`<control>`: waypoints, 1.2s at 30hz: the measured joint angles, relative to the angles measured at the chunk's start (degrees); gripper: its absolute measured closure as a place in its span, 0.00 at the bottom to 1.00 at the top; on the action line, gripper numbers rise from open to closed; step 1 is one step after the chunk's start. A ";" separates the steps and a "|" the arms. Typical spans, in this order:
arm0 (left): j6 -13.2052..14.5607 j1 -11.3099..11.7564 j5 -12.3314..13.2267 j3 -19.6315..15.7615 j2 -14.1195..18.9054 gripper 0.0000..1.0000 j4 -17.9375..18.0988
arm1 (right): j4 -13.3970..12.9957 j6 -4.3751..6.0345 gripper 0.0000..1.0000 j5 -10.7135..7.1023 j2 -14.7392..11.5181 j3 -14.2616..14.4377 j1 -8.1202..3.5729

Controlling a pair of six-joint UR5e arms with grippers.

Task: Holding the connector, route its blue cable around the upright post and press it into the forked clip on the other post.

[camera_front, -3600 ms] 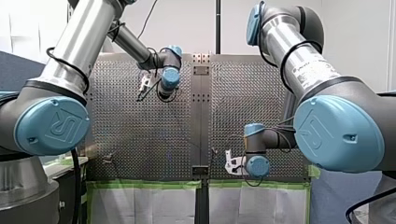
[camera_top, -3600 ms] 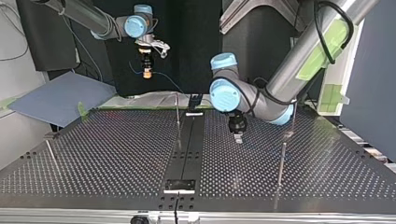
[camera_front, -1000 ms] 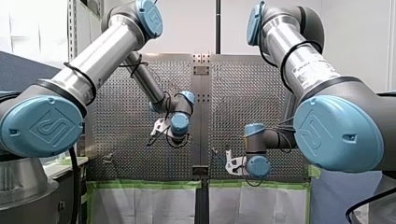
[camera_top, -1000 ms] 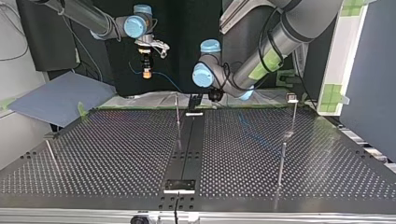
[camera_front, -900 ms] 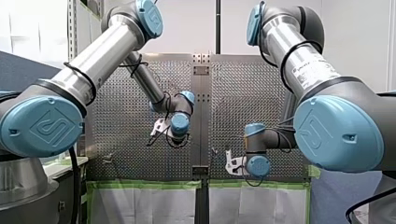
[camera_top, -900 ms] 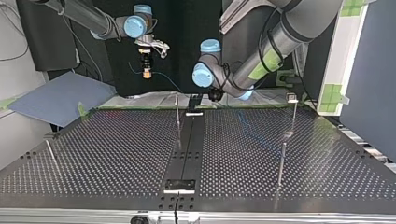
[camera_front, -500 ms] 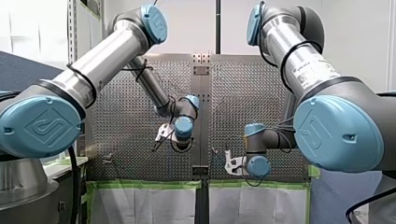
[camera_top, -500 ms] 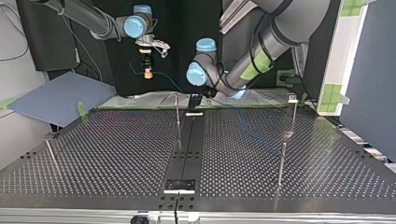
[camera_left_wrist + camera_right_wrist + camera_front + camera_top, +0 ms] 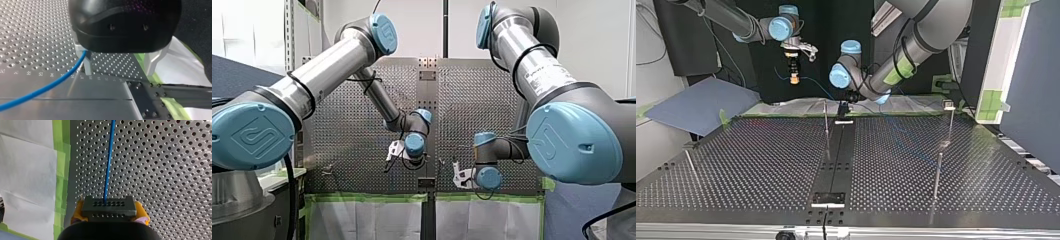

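Observation:
The blue cable comes smooth and straight out of the connector block, so it will bend in a gentle curve from its seated end when I carry it.
In the right wrist view my right gripper, with yellow pads, is shut on a black connector block. Its blue cable runs straight ahead over the perforated table. In the top view that gripper hangs above the table's far edge, at the view's left. My left gripper is open low over the table; the blue cable passes just inside one metal finger. It sits by the far end of the central strip. A thin upright post stands close by.
At the top view's right stand a post with a small block head and a plain post. A short post leans at the view's left. Green tape and white sheeting edge the table near both grippers.
My left arm has moved a short way right in the front view, toward the central strip. My right arm has stayed still with the connector.

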 joint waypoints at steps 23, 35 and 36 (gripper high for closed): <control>-0.73 -1.42 -0.05 0.00 -0.02 0.00 5.14 | 0.25 -1.97 1.00 -1.44 0.08 -0.03 0.49; -0.06 -1.28 -0.48 -1.09 -1.13 0.00 7.46 | -0.09 -1.99 1.00 -3.47 0.09 -0.05 0.64; 0.11 -1.27 -0.61 -1.10 -1.31 0.00 7.53 | -0.14 -1.98 1.00 -4.03 0.09 -0.06 0.65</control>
